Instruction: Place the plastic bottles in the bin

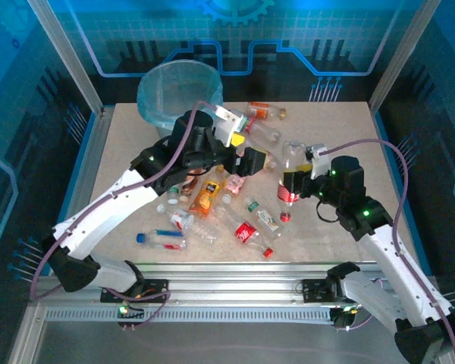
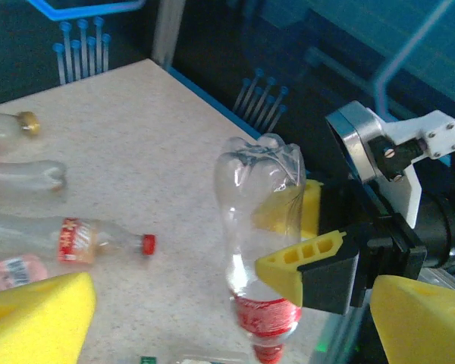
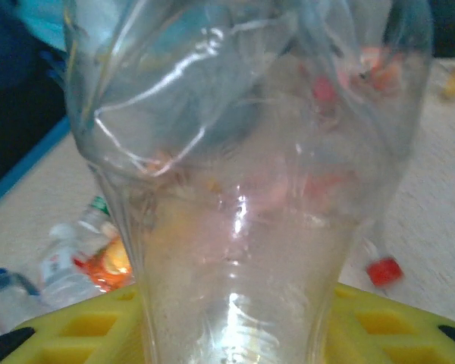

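My right gripper is holding the clear bottle (image 1: 287, 188) far from the bin. My left gripper should grab the bottle by its base (image 1: 293, 149) and bring it into the bin.
My right gripper (image 1: 294, 182) is shut on a clear plastic bottle (image 1: 288, 171) with a red label, held upright with its cap pointing down. Through the right wrist camera the bottle (image 3: 243, 189) stands between the yellow fingers (image 3: 61, 326). Seen from the left wrist, the same bottle (image 2: 262, 220) has a yellow finger (image 2: 303, 262) of the right gripper pressed against it. My left gripper (image 1: 250, 161) is open and holds nothing, just left of that bottle, above the pile. Several more bottles (image 1: 206, 196) lie on the table. The bin (image 1: 148, 87), lined in light blue, stands at the back left.
Loose bottles are spread from the table's middle (image 1: 246, 231) towards the front left (image 1: 163, 239), and some lie at the back (image 1: 265, 112) next to the bin. Metal frame posts and blue panels close in the table's sides. In the left wrist view a red-capped bottle (image 2: 98, 236) lies flat.
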Tool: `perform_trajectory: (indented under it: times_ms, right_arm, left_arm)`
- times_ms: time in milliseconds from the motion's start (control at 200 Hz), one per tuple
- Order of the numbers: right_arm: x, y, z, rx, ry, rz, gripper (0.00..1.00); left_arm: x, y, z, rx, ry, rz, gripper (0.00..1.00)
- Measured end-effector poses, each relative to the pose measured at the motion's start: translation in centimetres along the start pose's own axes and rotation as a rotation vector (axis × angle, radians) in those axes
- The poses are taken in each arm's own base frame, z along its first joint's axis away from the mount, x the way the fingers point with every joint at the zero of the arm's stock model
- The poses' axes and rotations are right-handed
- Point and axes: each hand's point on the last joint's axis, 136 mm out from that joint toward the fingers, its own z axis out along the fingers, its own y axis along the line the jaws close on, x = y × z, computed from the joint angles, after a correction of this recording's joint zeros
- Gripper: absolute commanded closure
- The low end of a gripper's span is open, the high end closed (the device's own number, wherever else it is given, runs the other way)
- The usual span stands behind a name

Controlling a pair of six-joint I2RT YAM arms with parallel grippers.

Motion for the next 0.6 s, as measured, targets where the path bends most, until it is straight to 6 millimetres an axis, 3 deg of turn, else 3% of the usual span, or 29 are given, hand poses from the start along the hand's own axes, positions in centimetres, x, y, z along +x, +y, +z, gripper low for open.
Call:
perform_trajectory:
  times_ms: [175,390,600]
  right_arm:
    - [-2.1,4.5,-0.2,-0.187,-0.092,-0.111,0.50]
    - [-2.8,9.0,-1.0,-0.352,-0.147,-0.217,0.51]
    - [-2.6,11.7,-1.3,-0.446,-0.162,-0.277,0.50]
  left_arm:
    - [0.6,-1.7,0.1,0.099,0.047,-0.013,0.05]
    - [1.2,-3.3,-0.2,0.189,0.079,-0.030,0.06]
    - [2.4,-3.8,-0.3,0.212,0.104,-0.042,0.23]
